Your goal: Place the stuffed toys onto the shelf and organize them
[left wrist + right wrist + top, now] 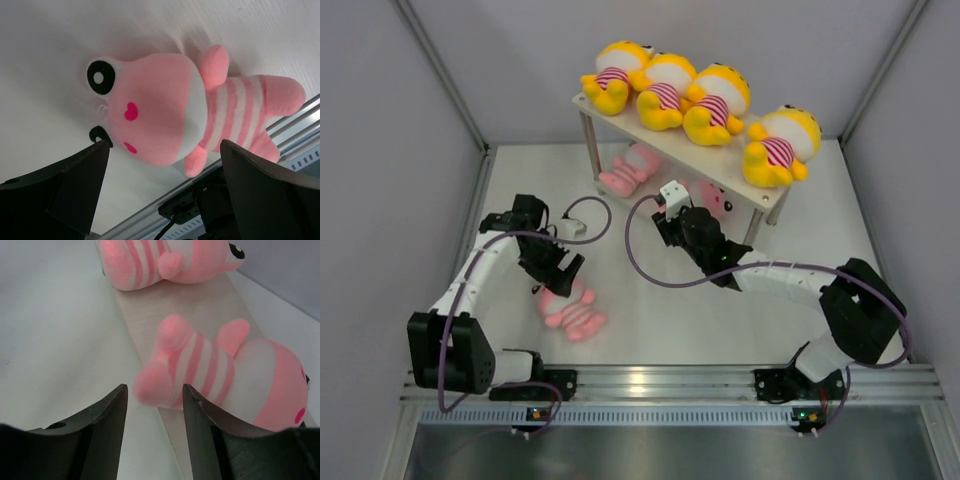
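Observation:
My left gripper should go to the pink toy (576,314) by the rail, which lies far from my right gripper, lift its head (560,299) and hold the striped body out to my right gripper.
Several yellow stuffed toys (665,92) lie in a row on the top board of the white shelf (750,190). Two pink stuffed toys lie on its lower board: one at the left (625,170) (160,260), one nearer the right (712,196) (225,375). A third pink toy (570,310) (160,115) lies on the table. My left gripper (558,275) (164,146) is open just above that toy's head. My right gripper (682,218) (155,390) is open, its tips either side of the right pink toy's foot, not clamped on it.
Grey walls enclose the white table on three sides. An aluminium rail (660,382) with both arm bases runs along the near edge. The shelf's thin legs (592,150) stand at the back, and the lower board (200,300) shows bare wood between the two pink toys.

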{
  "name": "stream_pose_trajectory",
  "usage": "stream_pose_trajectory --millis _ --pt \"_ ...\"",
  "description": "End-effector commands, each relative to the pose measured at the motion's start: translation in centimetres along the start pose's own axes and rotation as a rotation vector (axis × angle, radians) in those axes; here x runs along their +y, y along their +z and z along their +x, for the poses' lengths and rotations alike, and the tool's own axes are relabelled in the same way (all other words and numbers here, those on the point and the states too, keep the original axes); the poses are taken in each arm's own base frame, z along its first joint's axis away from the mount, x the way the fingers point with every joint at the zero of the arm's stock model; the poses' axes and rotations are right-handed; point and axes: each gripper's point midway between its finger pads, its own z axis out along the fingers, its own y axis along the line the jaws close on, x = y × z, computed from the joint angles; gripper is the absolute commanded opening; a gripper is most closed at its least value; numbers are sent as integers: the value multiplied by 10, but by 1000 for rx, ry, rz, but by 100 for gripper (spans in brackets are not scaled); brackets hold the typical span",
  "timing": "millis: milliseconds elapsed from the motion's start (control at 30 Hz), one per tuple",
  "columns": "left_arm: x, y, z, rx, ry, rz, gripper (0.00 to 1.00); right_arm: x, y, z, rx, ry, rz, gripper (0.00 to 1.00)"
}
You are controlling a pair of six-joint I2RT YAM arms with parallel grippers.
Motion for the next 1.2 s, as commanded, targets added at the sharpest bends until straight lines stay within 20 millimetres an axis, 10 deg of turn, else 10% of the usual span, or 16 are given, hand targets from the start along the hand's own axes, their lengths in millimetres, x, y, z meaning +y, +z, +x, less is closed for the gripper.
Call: stream_pose_trajectory --millis 0,300,533,733,833,1000,1167 --pt "1 13 8 52 73 -18 99 2 -10 -44 -80 -6 -41 48" --pt "-4 62 34 180 116 21 86 -9 -5 -34 0 -34 20 67" --pt "-5 70 34 192 99 35 19 -15 29 -16 98 -91 110 73" --pt "12 45 11 109 103 -97 0 -24 44 -3 187 -157 154 73" --pt "23 26 -2 56 99 -184 0 -23 44 8 218 -182 137 66" --pt "49 -6 -16 19 62 -358 0 -5 47 15 224 -261 -31 24" --pt "51 -11 -19 3 39 -372 0 13 47 12 183 -404 -247 15"
